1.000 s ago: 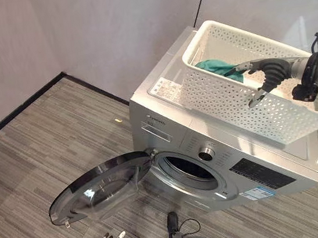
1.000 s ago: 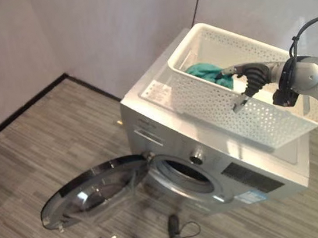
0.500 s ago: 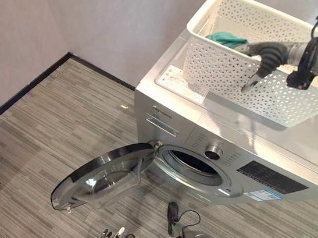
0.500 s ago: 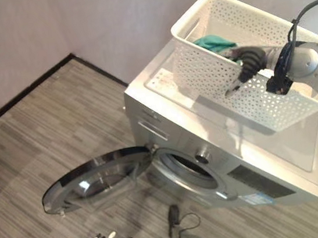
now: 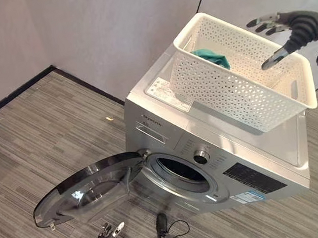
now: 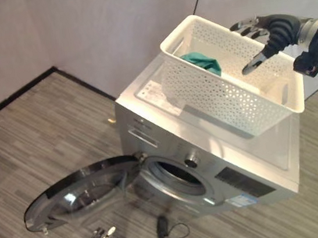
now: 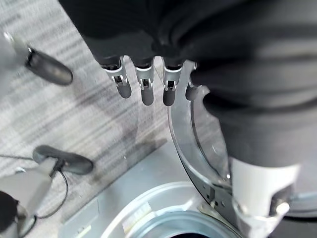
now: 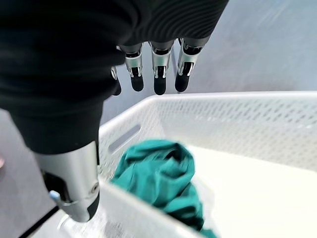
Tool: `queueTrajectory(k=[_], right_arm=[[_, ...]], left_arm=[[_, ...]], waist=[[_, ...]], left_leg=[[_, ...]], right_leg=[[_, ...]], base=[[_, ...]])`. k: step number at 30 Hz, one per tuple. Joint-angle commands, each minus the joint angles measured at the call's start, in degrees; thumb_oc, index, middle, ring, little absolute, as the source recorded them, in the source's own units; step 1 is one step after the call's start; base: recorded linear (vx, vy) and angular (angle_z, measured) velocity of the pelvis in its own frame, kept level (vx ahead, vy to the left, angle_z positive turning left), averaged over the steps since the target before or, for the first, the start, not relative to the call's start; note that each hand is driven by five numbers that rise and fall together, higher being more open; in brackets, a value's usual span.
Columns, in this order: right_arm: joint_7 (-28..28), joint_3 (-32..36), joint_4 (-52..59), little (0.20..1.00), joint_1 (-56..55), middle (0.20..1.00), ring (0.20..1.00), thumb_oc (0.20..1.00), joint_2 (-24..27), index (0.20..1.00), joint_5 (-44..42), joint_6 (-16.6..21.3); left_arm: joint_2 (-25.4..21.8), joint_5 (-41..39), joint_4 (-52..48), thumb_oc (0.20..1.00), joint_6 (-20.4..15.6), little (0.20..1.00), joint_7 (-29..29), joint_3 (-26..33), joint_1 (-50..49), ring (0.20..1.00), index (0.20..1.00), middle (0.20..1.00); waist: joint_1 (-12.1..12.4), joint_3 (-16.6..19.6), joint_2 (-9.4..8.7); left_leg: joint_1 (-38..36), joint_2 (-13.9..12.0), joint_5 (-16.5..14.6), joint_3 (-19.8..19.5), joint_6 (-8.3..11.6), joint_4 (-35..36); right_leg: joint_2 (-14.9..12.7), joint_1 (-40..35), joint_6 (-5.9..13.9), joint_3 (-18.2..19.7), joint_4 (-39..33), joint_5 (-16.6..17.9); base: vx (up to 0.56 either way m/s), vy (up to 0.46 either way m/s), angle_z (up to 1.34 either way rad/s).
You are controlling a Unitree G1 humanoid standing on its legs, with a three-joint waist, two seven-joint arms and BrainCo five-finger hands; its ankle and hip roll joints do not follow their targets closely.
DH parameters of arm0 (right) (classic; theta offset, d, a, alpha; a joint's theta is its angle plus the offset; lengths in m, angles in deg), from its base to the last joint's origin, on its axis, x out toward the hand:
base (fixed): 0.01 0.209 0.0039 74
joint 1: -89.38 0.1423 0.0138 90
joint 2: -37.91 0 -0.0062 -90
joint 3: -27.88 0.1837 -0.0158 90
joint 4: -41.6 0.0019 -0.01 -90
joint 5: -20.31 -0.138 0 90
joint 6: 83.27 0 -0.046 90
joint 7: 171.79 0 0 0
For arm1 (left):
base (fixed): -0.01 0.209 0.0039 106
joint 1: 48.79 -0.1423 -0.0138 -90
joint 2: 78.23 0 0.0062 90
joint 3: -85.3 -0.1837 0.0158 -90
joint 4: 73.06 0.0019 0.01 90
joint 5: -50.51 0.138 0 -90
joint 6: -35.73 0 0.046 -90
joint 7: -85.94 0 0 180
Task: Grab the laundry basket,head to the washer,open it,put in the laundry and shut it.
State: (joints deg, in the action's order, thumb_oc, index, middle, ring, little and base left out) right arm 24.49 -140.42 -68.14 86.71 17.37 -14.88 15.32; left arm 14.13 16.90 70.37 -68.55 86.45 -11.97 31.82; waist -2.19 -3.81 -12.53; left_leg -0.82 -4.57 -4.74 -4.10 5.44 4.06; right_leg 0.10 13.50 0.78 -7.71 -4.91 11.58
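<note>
I expect the bunched teal cloth (image 5: 212, 58) to droop into a long hanging tail when I lift it out, because loose folds (image 8: 171, 161) pile up in it.
The white perforated laundry basket (image 5: 231, 92) stands on top of the silver washer (image 5: 160, 125), with a teal cloth (image 5: 211, 57) bunched at its far left end. My right hand (image 5: 293, 25) hovers open above the basket's right end and touches nothing. In the right wrist view its straight fingers (image 8: 158, 69) point over the basket rim (image 8: 247, 96) toward the teal cloth (image 8: 158, 173). The washer's round door (image 5: 86, 187) is swung wide to the left, baring the drum opening (image 5: 181, 175). Low beside that door, my left hand (image 5: 107, 237) hangs open, its fingers (image 7: 146, 87) straight.
The washer stands against a pale wall, with a black skirting line (image 5: 9, 97) running along the floor to the left. The open door juts out over the grey striped floor (image 5: 44, 140). A small yellowish scrap (image 5: 108, 118) lies by the washer's left side.
My right hand has let go of the basket's near wall and risen above its right end. The basket now rests level on the washer. The camera has shifted.
</note>
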Motion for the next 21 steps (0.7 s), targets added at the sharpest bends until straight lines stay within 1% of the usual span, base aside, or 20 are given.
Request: queueTrajectory(k=[1,5,10,15,21], right_arm=[[-1.56,3.11,-5.09,1.0,3.25,1.0,1.0,1.0,0.19,1.0,0.29,-0.85],[-1.93,4.93,-8.56,1.0,0.88,1.0,1.0,1.0,-2.8,1.0,2.51,-1.97],[-2.55,7.65,-14.94,1.0,-1.03,1.0,1.0,1.0,-5.52,1.0,4.26,-3.17],[-2.15,8.08,-15.02,1.0,-1.69,1.0,1.0,1.0,-7.3,1.0,4.65,-3.83],[-2.12,6.53,-14.96,1.0,-0.35,1.0,1.0,1.0,-9.74,1.0,4.88,-3.82]], left_arm=[[-0.96,-0.12,0.3,1.0,-1.28,1.0,0.45,-0.03,0.09,1.0,1.0,1.0],[-1.3,-1.96,-1.39,1.0,-1.64,1.0,0.17,0.7,-0.38,1.0,1.0,1.0],[-2.46,-2.76,-3.15,1.0,-2.24,1.0,-0.56,1.08,-1.34,1.0,1.0,1.0],[-2.96,-3.66,-3.48,1.0,-2.51,1.0,-0.91,1.63,-1.43,1.0,1.0,1.0],[-3.34,-3.94,-4.1,1.0,-2.66,1.0,-0.95,1.0,-0.78,1.0,1.0,1.0]], waist=[[2.25,-2.42,0.79],[3.39,-3.84,1.71],[4.85,-5.89,2.99],[5.65,-6.67,3.53],[6.41,-7.5,3.82]], left_leg=[[0.33,-2.06,4.23,1.15,0.81,0.94],[1.92,-1.73,4.74,0.16,0.8,0.94],[5.11,-1.36,6.46,-1.69,0.76,0.94],[6.9,-1.22,7.01,-3.12,0.75,0.94],[7.96,-1.25,7.44,-3.82,0.77,0.94]], right_leg=[[-2.3,-6.37,5.5,1.15,4.99,-11.46],[-2.61,-5.41,5.47,0.41,4.79,-11.2],[-3.2,-3.18,5.15,-1.01,5.15,-10.89],[-3.32,-2.03,4.78,-2.07,5.83,-11.19],[-3.22,-1.42,4.57,-2.6,6.0,-11.31]], base=[[0.0,0.0,0.0],[-0.03,-0.009,0.03],[-0.05,-0.033,0.28],[0.0,-0.035,0.2],[-0.01,-0.027,0.08]])
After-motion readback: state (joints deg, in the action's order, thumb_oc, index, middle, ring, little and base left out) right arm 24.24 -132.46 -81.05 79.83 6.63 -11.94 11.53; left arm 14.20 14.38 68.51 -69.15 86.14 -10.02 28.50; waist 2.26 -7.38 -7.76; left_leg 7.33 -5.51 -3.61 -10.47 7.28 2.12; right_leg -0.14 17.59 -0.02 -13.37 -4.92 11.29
